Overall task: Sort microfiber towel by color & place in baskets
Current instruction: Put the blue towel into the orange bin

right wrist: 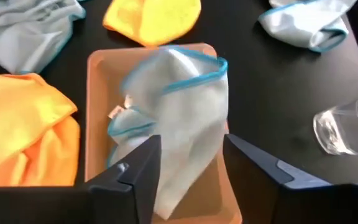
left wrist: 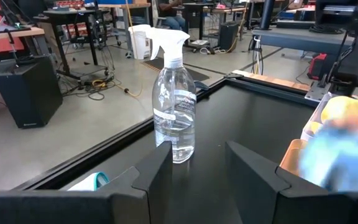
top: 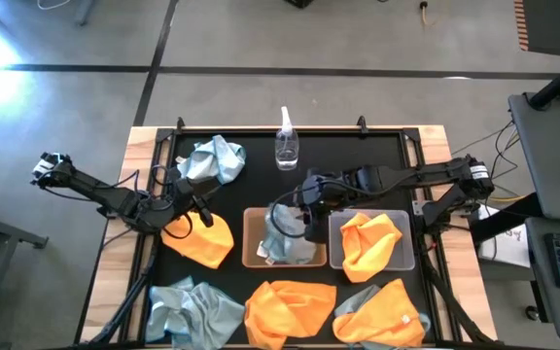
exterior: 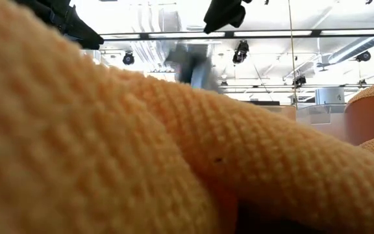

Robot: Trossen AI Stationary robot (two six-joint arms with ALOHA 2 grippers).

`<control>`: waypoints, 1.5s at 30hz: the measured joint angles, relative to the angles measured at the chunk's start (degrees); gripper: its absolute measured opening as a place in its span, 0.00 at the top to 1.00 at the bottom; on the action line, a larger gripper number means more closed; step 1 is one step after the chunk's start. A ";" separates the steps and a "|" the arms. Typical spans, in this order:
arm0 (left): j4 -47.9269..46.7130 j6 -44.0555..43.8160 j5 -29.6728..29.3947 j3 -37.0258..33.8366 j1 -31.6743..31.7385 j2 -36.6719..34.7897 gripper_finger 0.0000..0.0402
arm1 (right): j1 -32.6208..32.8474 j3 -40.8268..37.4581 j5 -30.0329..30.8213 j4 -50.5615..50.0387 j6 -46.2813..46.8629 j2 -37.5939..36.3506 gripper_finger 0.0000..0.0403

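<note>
Next, I pull back and come down from above over the far blue-grey towel [top: 214, 158], because my left gripper is pointing past that towel at the spray bottle [left wrist: 175, 113].
A pale blue-grey microfiber towel [right wrist: 179, 106] with a teal hem droops into the tan-brown basket [right wrist: 95, 106], blurred. My right gripper [right wrist: 191, 162] stands open just above it, pointing slantwise down from the table's right. An orange towel [top: 367, 243] fills the translucent grey basket [top: 406, 255] beside it. My left gripper [top: 202, 209] waits open over the table's left, above another orange towel [top: 202, 238]. More towels lie loose: a blue-grey one [top: 212, 158] at far left, and a blue-grey one [top: 188, 309] and an orange one [top: 290, 309] along the near edge. My right gripper has its fingers [right wrist: 135, 174] spread on either side of the blue-grey towel's upper part [right wrist: 182, 180]. I cannot tell whether they touch the cloth. The towel's lower part lies in the tan-brown basket.
A clear spray bottle [top: 286, 146] stands upright at the table's far middle, straight ahead of my left gripper [left wrist: 197, 168]. At the near right lies an orange towel [top: 382, 313] on a blue-grey one. An orange towel [exterior: 141, 143] blocks the lower part of the low view, with the ceiling and grippers showing above.
</note>
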 joint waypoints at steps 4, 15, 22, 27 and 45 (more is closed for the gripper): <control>-0.02 0.02 0.01 0.00 0.00 0.00 0.67 | -0.03 0.00 -0.05 -2.48 0.22 0.02 0.55; -0.07 5.94 0.02 1.70 0.00 -0.61 0.67 | 0.10 0.00 -0.27 -10.23 0.87 -0.60 0.59; 0.15 14.35 -0.04 9.74 0.00 -0.30 0.67 | 0.08 0.00 -0.21 -11.56 0.55 -3.24 0.63; -4.37 19.04 -0.08 15.28 0.00 0.19 0.67 | 0.08 0.00 -0.19 -11.40 -1.81 -6.26 0.66; -17.62 7.96 -6.19 17.46 0.00 -0.11 0.67 | -4.59 -15.08 0.45 -1.52 -9.28 -22.01 0.70</control>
